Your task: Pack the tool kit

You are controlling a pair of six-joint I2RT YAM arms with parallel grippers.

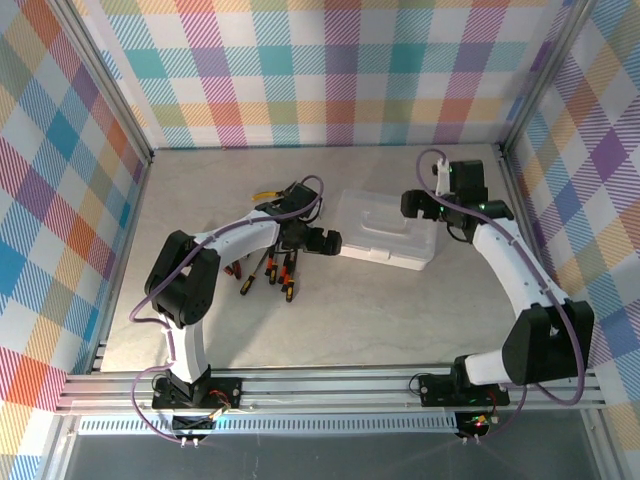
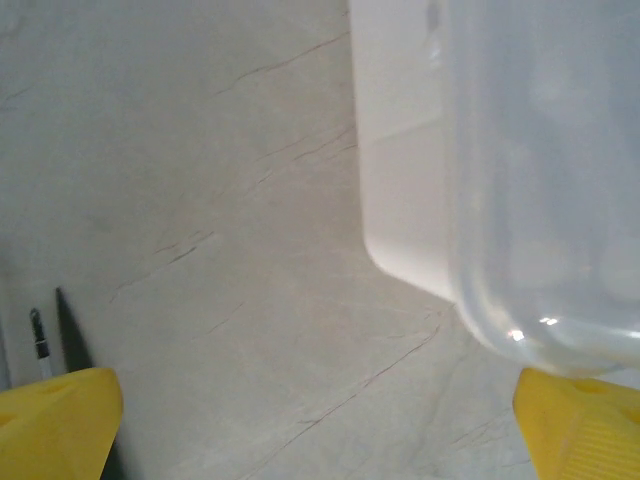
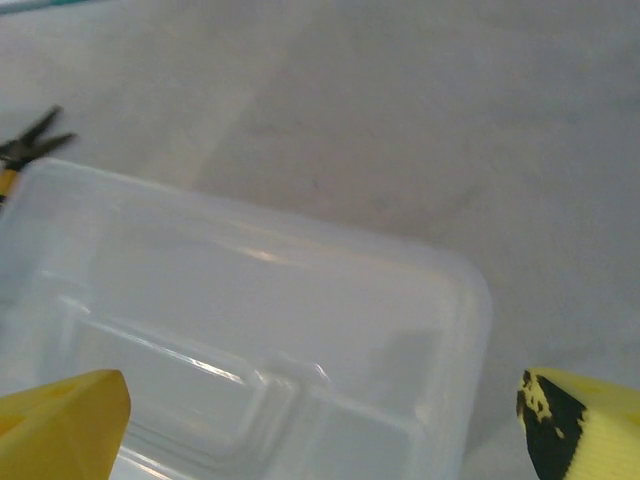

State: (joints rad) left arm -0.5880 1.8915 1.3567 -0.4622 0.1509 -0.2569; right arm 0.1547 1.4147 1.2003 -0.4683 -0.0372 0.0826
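Note:
Next, my gripper turns the box (image 1: 385, 225) until the box's latch side (image 1: 379, 256), which faces the front now, faces my left gripper, before I open the box's lid.
The tool kit's translucent white box (image 1: 388, 228) lies mid-table with its lid down. My left gripper (image 1: 325, 241) stands open at the box's left end, low over the table. In the left wrist view the box corner (image 2: 480, 170) fills the upper right, and the gripper (image 2: 320, 440) has only bare table between its yellow fingertips (image 2: 60, 425). My right gripper (image 1: 418, 205) hovers open over the box's back right corner, and the lid (image 3: 250, 320) lies under the gripper (image 3: 320, 430). Small screwdrivers (image 1: 270, 270) lie left of the box. Yellow-handled pliers (image 1: 268, 197) lie behind them.
Plaid walls and metal frame posts (image 1: 505, 150) close in the table on three sides. A screwdriver tip (image 2: 38, 340) shows by my left finger. The pliers' dark nose (image 3: 30, 140) shows past the box's far edge. Open tabletop (image 1: 400, 310) lies in front of the box.

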